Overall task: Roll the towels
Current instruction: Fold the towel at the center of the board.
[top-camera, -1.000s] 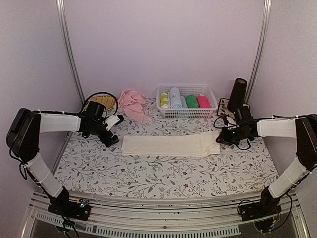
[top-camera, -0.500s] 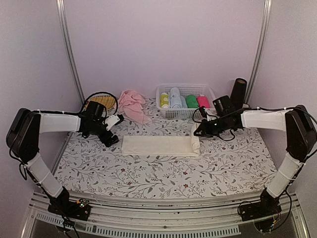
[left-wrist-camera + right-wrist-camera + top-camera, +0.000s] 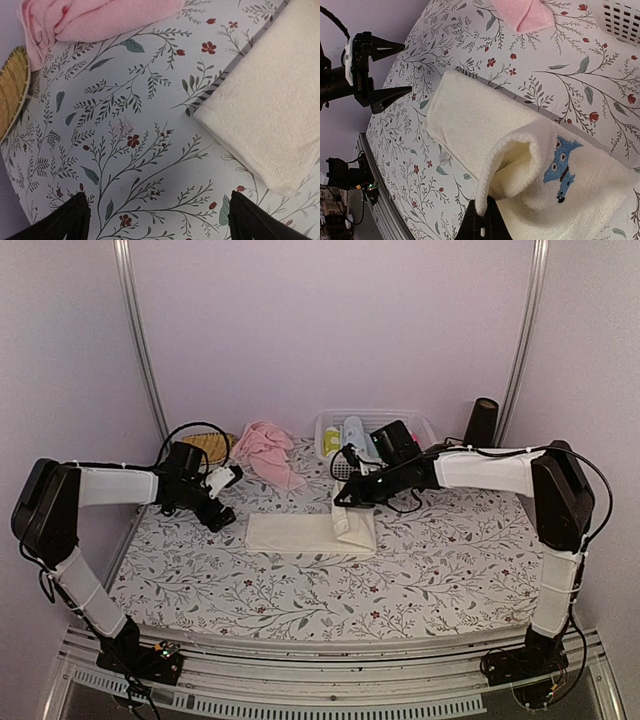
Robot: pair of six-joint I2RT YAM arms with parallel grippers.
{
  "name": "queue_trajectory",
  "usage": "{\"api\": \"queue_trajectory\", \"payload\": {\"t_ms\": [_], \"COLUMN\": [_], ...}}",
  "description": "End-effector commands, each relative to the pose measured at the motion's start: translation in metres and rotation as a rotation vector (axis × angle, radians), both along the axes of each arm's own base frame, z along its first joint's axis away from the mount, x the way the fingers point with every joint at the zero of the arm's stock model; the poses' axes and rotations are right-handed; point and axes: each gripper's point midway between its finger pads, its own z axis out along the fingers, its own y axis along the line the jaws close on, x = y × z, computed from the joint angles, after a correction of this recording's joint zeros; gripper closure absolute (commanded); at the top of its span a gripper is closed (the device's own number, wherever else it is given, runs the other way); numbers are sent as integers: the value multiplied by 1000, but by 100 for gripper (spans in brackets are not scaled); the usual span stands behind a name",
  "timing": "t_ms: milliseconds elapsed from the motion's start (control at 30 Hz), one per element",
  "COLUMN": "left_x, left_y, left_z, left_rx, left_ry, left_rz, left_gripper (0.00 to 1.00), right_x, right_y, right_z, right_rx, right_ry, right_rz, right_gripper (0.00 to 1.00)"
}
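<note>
My right gripper should carry on carrying the lifted hem to the flat end of the cream towel (image 3: 272,533), which is open ahead of the hem, and let go just inside its edge (image 3: 249,533).
The cream towel (image 3: 295,534) lies flat mid-table, its right end lifted and folded back to the left. My right gripper (image 3: 346,502) is shut on that end's edge; in the right wrist view the hem hangs from the closed gripper (image 3: 485,220) over the cream towel (image 3: 470,120), with a blue embroidered figure (image 3: 562,167) facing up. The pale pink towel (image 3: 266,450) sits crumpled at the back left. Just left of the cream towel's left end (image 3: 270,100), my left gripper (image 3: 222,502) is open over bare table, with nothing between its fingers (image 3: 75,220).
A white basket (image 3: 426,426) with coloured towel rolls stands at the back, partly behind my right arm. A black cylinder (image 3: 484,420) is at the back right. A woven yellow tray (image 3: 208,443) lies behind my left gripper. The pink towel (image 3: 100,17) is close beyond it.
My right gripper has carried the cream towel's right end leftward, folding it over the flat part. The left gripper has shifted slightly back and stayed open.
</note>
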Motion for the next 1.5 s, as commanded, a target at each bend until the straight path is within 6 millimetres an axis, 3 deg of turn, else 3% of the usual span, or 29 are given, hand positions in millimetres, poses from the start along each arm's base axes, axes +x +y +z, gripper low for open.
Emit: {"api": "queue_trajectory", "payload": {"t_ms": [0, 300, 567, 800, 833, 1067, 1467], "left_x": [5, 6, 6, 6, 5, 4, 6], "left_y": [8, 16, 18, 16, 16, 17, 15], "left_z": [4, 2, 1, 3, 3, 3, 4], "left_rx": [-28, -37, -37, -47, -46, -41, -52], "left_ry": [-21, -16, -20, -19, -17, -18, -13], "left_rz": [24, 44, 47, 44, 44, 42, 43], "left_gripper": [3, 3, 3, 3, 3, 3, 3], "right_x": [4, 9, 11, 16, 16, 12, 16], "right_y": [26, 76, 103, 118, 121, 131, 143], "right_z": [-1, -12, -16, -19, -37, -46, -42], "right_rx": [15, 35, 51, 62, 46, 48, 77], "right_ry": [8, 18, 14, 11, 32, 40, 18], "right_rz": [23, 78, 95, 100, 102, 123, 127], "right_gripper": [98, 98, 98, 98, 98, 98, 98]}}
